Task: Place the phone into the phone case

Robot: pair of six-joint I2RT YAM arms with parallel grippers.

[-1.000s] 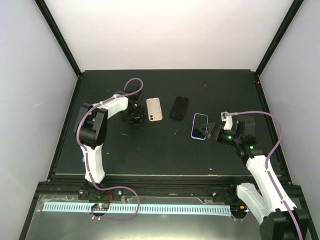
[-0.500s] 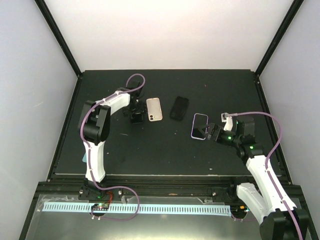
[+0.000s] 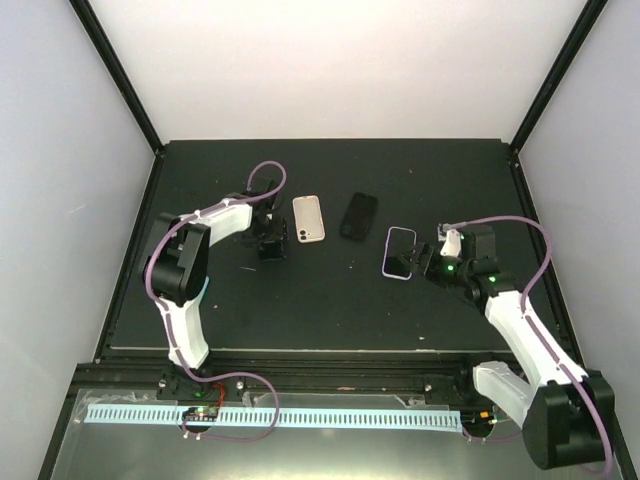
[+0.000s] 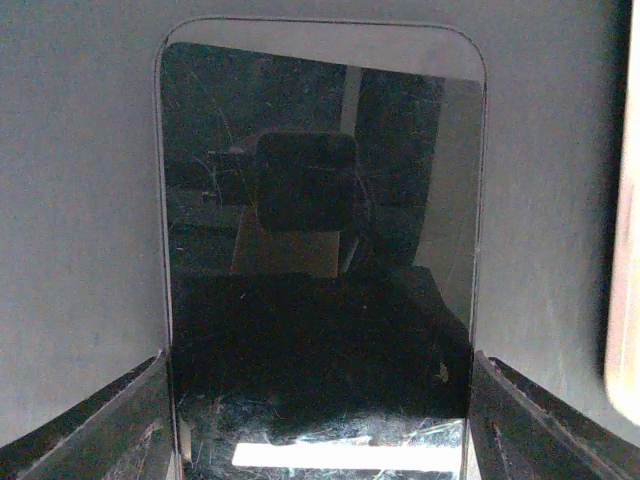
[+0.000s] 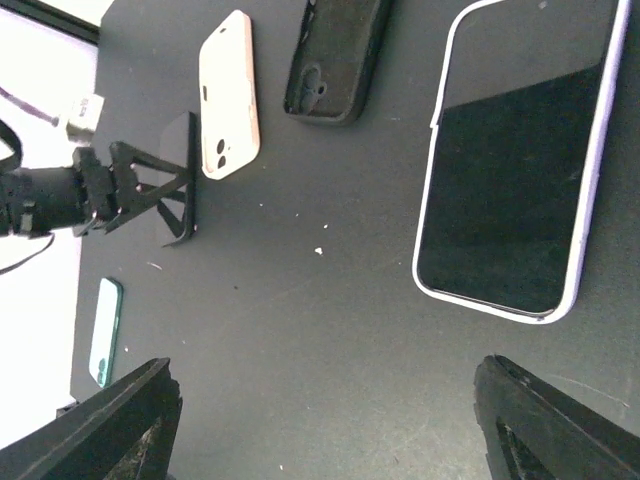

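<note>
Next, I pull the phone with my left gripper and the case with my right gripper to the clear near side (image 3: 315,300), because the cream phone (image 3: 309,219) is between the black phone and the case.
My left gripper (image 3: 272,242) is shut on a black phone (image 4: 320,250). The phone fills the gap between the fingers (image 4: 120,420) in the left wrist view. In the right wrist view this phone (image 5: 187,180) is held between my left gripper's fingers. The empty black phone case (image 3: 359,216) lies flat at the centre back and also shows in the right wrist view (image 5: 335,55). My right gripper (image 3: 415,265) is open and empty, just right of a white-rimmed phone (image 3: 399,252) lying screen up.
A cream phone (image 3: 309,219) lies back up between my left gripper and the case. A teal phone (image 5: 105,330) lies near the left arm. The raised table rim (image 3: 330,350) runs along the near side.
My left gripper has shifted slightly toward the near side with the black phone. My right gripper has moved a little left, toward the white-rimmed phone.
</note>
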